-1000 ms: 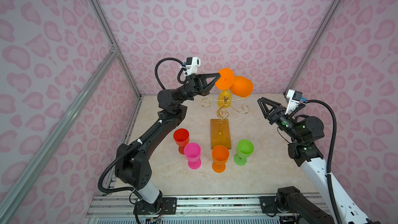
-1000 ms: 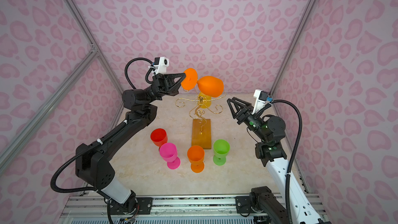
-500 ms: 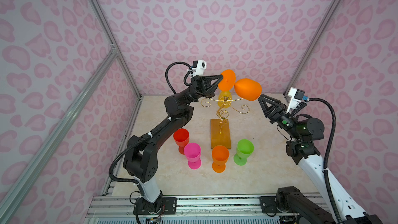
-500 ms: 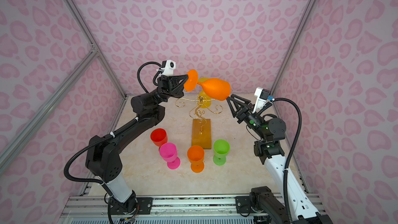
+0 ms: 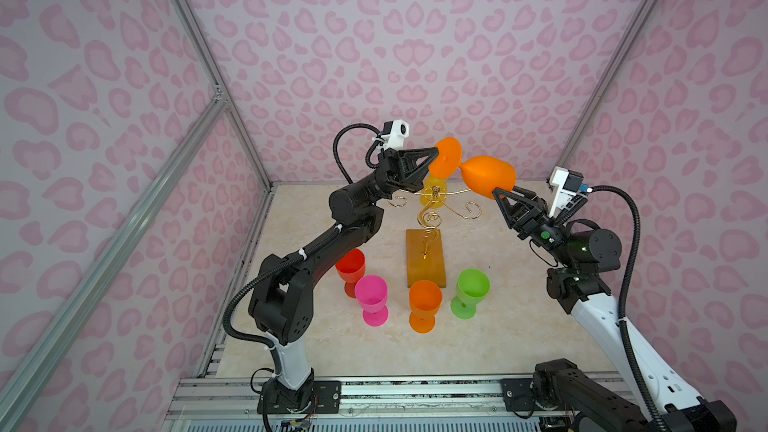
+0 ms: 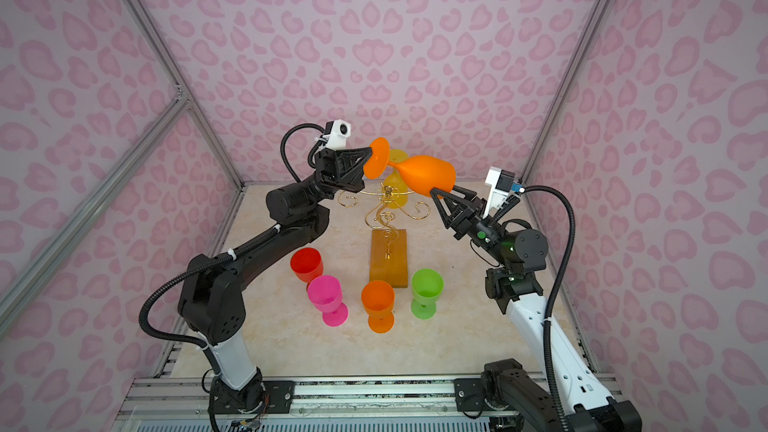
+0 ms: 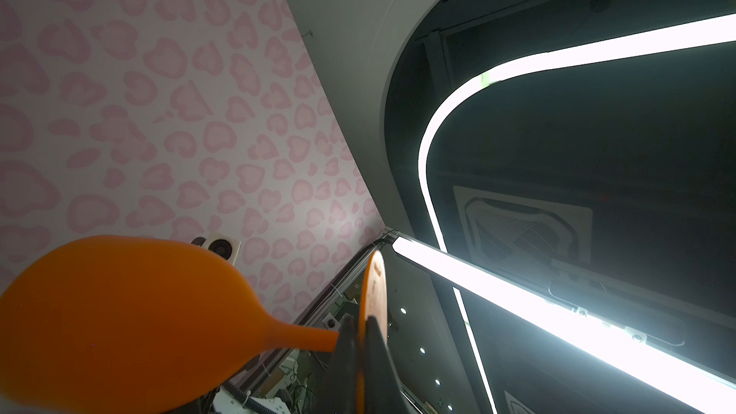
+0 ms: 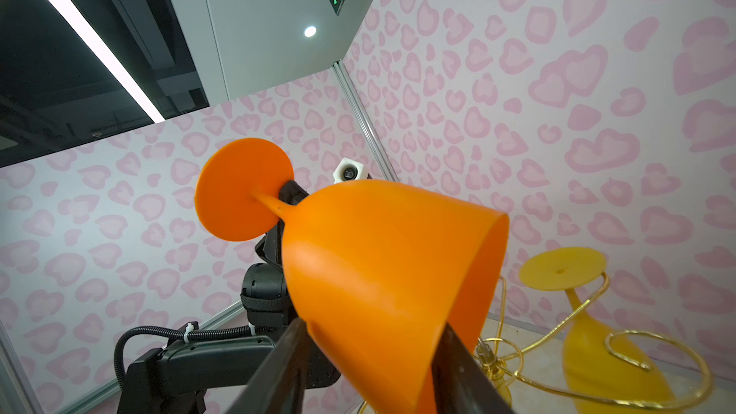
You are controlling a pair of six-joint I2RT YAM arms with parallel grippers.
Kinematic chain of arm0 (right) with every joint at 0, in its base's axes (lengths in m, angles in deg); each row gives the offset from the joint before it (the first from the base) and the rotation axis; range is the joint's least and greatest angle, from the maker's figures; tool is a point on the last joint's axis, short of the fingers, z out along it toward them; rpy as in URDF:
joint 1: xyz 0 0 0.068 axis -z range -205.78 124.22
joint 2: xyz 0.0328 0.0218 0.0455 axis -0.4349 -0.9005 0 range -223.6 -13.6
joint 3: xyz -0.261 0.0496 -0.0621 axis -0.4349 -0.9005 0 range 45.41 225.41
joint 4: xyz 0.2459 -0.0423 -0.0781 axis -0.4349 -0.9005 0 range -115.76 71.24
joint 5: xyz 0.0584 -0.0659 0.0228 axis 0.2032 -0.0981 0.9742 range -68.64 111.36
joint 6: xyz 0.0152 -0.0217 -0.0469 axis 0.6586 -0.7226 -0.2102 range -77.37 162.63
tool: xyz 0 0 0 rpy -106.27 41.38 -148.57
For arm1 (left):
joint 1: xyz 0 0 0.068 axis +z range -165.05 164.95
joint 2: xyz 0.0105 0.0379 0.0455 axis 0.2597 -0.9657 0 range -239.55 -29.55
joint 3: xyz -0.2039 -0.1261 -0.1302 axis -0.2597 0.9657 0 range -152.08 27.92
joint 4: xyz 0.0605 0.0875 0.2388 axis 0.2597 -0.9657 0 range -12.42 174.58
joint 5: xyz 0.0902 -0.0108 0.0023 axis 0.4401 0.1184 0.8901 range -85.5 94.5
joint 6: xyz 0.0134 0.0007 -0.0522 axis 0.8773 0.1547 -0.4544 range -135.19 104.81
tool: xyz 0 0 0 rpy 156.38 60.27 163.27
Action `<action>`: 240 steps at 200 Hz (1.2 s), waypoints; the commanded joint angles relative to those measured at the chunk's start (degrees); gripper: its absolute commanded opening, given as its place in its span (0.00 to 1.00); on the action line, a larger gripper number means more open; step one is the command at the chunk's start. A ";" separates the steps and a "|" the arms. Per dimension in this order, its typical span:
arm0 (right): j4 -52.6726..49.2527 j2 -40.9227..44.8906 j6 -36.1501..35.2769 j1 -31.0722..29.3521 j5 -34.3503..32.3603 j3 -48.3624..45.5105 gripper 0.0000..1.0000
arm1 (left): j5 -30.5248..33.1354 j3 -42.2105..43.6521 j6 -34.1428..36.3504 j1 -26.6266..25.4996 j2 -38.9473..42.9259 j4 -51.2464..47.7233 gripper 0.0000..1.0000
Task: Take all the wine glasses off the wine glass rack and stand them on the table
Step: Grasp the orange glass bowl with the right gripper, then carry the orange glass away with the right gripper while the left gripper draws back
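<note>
Once my right gripper has closed on the bowl [image 5: 488, 174], my left gripper should open and back away before I lower the glass, because it is pinning the foot [image 5: 449, 156].
An orange wine glass [image 5: 488, 176] [image 6: 424, 174] lies on its side in the air above the wine glass rack [image 5: 432, 209] [image 6: 386, 218], free of its arms. My left gripper [image 5: 434, 155] [image 7: 360, 324] is shut on the edge of its round foot. My right gripper [image 5: 505, 191] [image 8: 372, 324] is still open, with its fingers apart around the bowl [image 8: 378, 272]'s rim. A yellow glass [image 5: 432, 187] [image 8: 589, 352] hangs upside down on the gold wire rack [image 8: 617, 336], which rises from an amber base [image 5: 424, 257].
Several glasses stand on the table in front of the rack's base: red [image 5: 351, 265], pink [image 5: 371, 295], orange [image 5: 424, 301], green [image 5: 471, 288]. Pink patterned walls close in the back and both sides. A metal rail [image 5: 374, 392] runs along the front.
The left gripper has carried the orange glass to the right and turned its bowl toward the right arm. The right gripper has risen to it and brought its open fingers around the bowl's rim.
</note>
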State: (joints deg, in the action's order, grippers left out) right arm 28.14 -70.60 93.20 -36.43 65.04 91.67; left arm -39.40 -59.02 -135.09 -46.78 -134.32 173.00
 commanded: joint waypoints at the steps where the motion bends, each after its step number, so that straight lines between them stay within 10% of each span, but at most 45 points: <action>1: 4.56 -0.14 0.36 -0.42 1.48 -0.31 0.45 | 1.11 -0.81 -2.69 -0.18 -0.60 2.98 0.06; 240: 15.01 -0.03 4.99 -0.94 0.44 -2.09 0.07 | 6.19 -0.26 -7.17 -1.06 -2.97 2.98 0.35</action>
State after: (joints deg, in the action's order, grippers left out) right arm 42.01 -71.25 98.36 -37.39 66.79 89.85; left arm -34.24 -59.30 -135.11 -47.87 -136.99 172.92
